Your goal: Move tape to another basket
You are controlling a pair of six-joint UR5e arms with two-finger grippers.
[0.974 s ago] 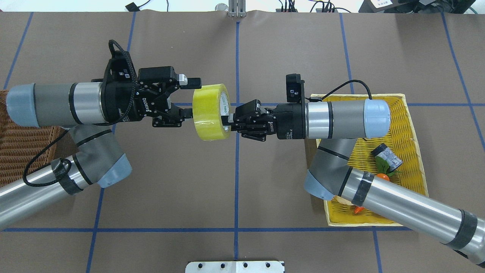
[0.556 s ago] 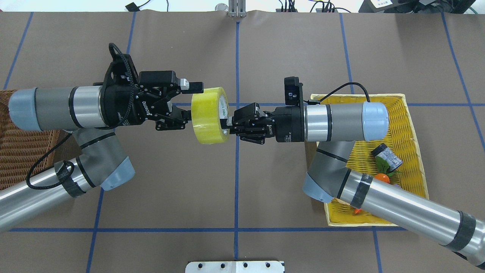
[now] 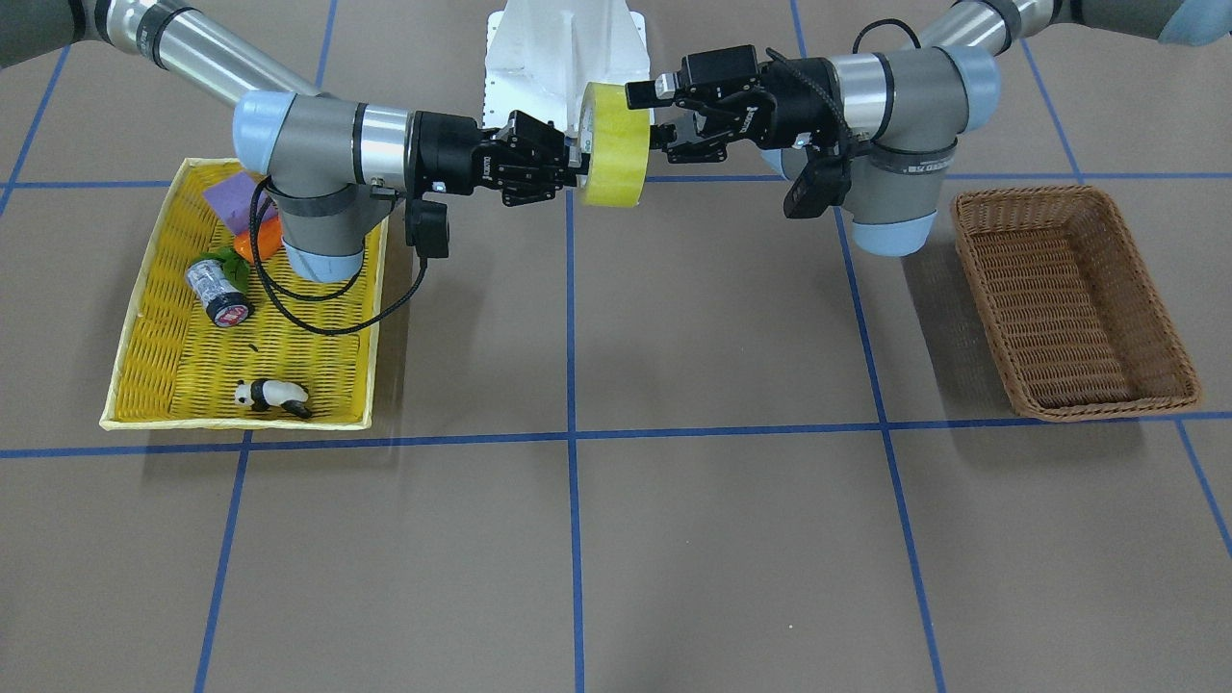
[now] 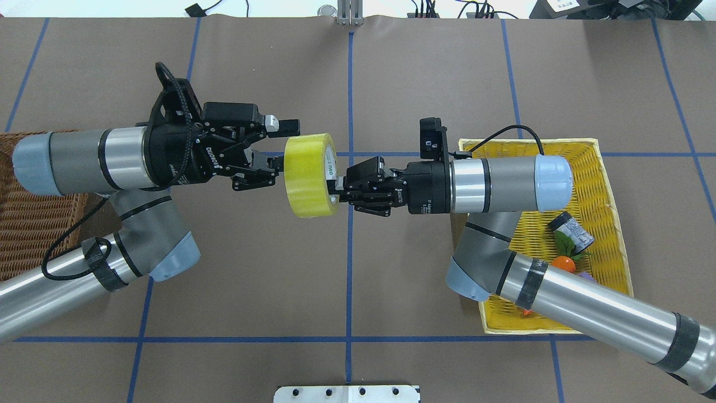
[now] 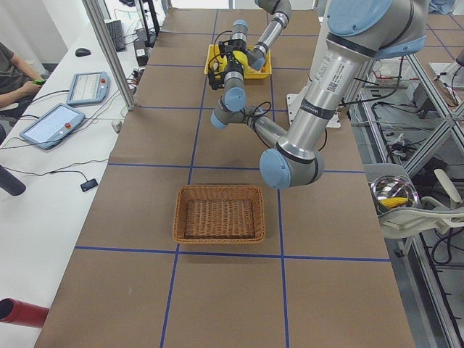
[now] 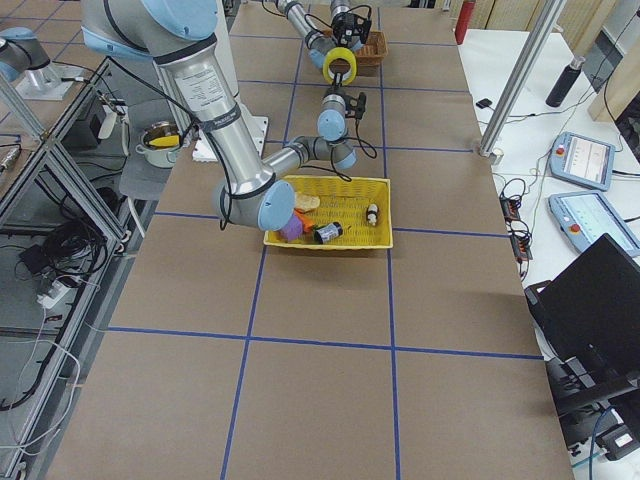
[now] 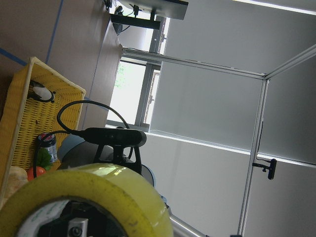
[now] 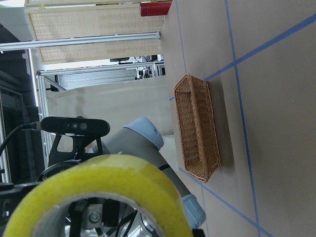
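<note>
My right gripper's finger is inside the open core (image 7: 74, 219) and still clamps the tape (image 3: 618, 144). My right gripper needs to open before I pull the yellow tape away with my left gripper.
The yellow tape (image 4: 306, 174) hangs upright in the air over the table's middle, also in the front view (image 3: 616, 144). My right gripper (image 4: 337, 189) is shut on the tape's lower wall from the right, one finger inside the core. My left gripper (image 4: 282, 145) is open at the tape's left face, its jaws spread about the upper rim; I cannot tell if they touch. It also shows in the front view (image 3: 655, 119). The tape fills both wrist views (image 7: 98, 192) (image 8: 108, 180). The brown wicker basket (image 3: 1035, 192) stands empty at the table's left end, partly under my left arm (image 4: 28, 224).
The shallow yellow tray (image 4: 609, 179) lies under my right arm and holds a silver cylinder (image 4: 570, 232), an orange item (image 4: 565, 263), a purple block (image 3: 236, 197) and a panda toy (image 3: 272, 395). The robot's white base (image 3: 563, 48) stands behind the tape.
My left gripper has come a little closer to the tape, still open. The tape and my right gripper have shifted slightly toward the robot's side.
</note>
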